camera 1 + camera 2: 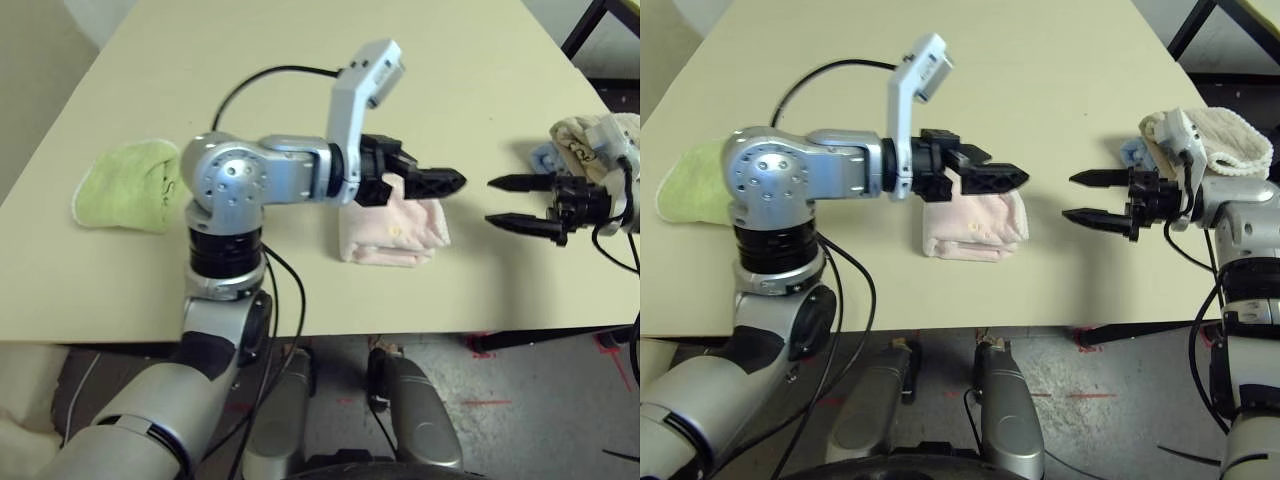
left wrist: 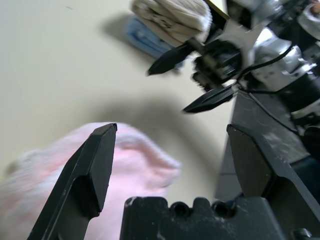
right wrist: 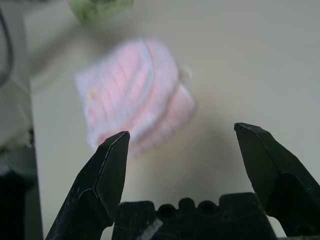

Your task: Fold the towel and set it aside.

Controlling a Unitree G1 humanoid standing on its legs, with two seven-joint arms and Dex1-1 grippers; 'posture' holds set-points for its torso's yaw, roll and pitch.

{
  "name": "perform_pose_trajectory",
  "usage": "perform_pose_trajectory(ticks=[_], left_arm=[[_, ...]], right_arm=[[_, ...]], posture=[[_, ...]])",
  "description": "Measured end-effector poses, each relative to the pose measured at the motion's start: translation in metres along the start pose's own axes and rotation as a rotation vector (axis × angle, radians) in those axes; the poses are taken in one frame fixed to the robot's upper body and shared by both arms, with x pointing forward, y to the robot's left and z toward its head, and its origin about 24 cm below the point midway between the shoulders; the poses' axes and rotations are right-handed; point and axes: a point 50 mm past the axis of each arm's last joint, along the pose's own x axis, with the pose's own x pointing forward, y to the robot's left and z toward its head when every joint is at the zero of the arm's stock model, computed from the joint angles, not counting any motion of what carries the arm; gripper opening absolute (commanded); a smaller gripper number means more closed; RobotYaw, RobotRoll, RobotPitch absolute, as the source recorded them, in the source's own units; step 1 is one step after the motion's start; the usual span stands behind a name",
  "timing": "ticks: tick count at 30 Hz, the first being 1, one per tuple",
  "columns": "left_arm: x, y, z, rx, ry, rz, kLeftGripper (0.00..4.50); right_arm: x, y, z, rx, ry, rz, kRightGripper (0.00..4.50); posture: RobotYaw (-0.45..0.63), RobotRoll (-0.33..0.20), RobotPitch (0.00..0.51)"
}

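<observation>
My left gripper's fingers extend over the pink towel's top. My left gripper should move back and pinch the pink towel's side facing the green towel.
The towel lies folded into a small pink bundle near the table's front edge, at the middle. My left gripper hovers just above its far side, open, with nothing between its fingers; the left wrist view has the towel below the spread fingers. My right gripper is open too, a short way to the right of the towel and pointing at it. In the right wrist view the towel lies ahead of the parted fingers, apart from them.
A light green towel lies flat at the table's left. A beige towel over a blue one sits at the right edge behind my right wrist. The table's front edge runs close below the pink bundle.
</observation>
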Motion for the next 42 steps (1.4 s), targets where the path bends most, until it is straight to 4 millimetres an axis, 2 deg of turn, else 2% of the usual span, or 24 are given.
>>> perform_pose_trajectory(ticks=[1, 4, 9, 10, 11, 16, 21, 31, 38, 40, 42], left_arm=[[-0.005, 0.006, -0.004, 0.005, -0.007, 0.02, 3.52], [-0.021, 0.024, -0.021, 0.049, -0.004, 0.092, 2.37], [-0.024, 0.026, -0.037, 0.224, -0.005, 0.052, 0.35], [-0.022, 0.026, -0.04, 0.25, -0.003, 0.038, 0.03], [-0.02, 0.025, -0.043, 0.278, -0.004, 0.02, 0.0], [-0.007, 0.014, -0.043, 0.349, -0.063, -0.058, 0.0], [0.01, 0.024, -0.06, 0.365, 0.031, -0.018, 0.0], [0.019, 0.046, -0.093, 0.347, 0.196, 0.07, 0.0], [0.02, 0.047, -0.094, 0.331, 0.181, 0.081, 0.0], [0.019, 0.045, -0.091, 0.312, 0.159, 0.079, 0.0], [0.015, 0.041, -0.083, 0.295, 0.125, 0.072, 0.38]], right_arm=[[0.004, 0.001, 0.002, 0.009, -0.016, 0.015, 3.9], [0.02, 0.005, 0.011, 0.034, -0.064, 0.057, 2.82], [0.047, 0.016, 0.025, 0.01, -0.11, 0.135, 0.84], [0.052, 0.018, 0.026, 0.009, -0.111, 0.151, 0.49], [0.058, 0.02, 0.027, 0.007, -0.109, 0.167, 0.08], [0.08, 0.029, 0.022, 0.008, -0.087, 0.224, 0.03], [0.093, 0.031, 0.004, 0.009, 0.008, 0.223, 0.03], [0.093, 0.02, -0.042, 0.011, 0.175, 0.129, 0.03], [0.097, 0.02, -0.046, -0.01, 0.164, 0.128, 0.03], [0.096, 0.02, -0.045, -0.007, 0.141, 0.131, 0.49], [0.094, 0.02, -0.041, 0.005, 0.104, 0.147, 1.04]], posture=[[0.1, 0.0, 0.16], [0.1, 0.0, 0.159], [0.1, 0.0, 0.162], [0.1, 0.0, 0.162], [0.1, 0.0, 0.163], [0.11, 0.0, 0.162], [0.11, 0.0, 0.161], [0.1, 0.0, 0.158], [0.1, 0.0, 0.159], [0.1, 0.0, 0.159], [0.1, 0.0, 0.159]])
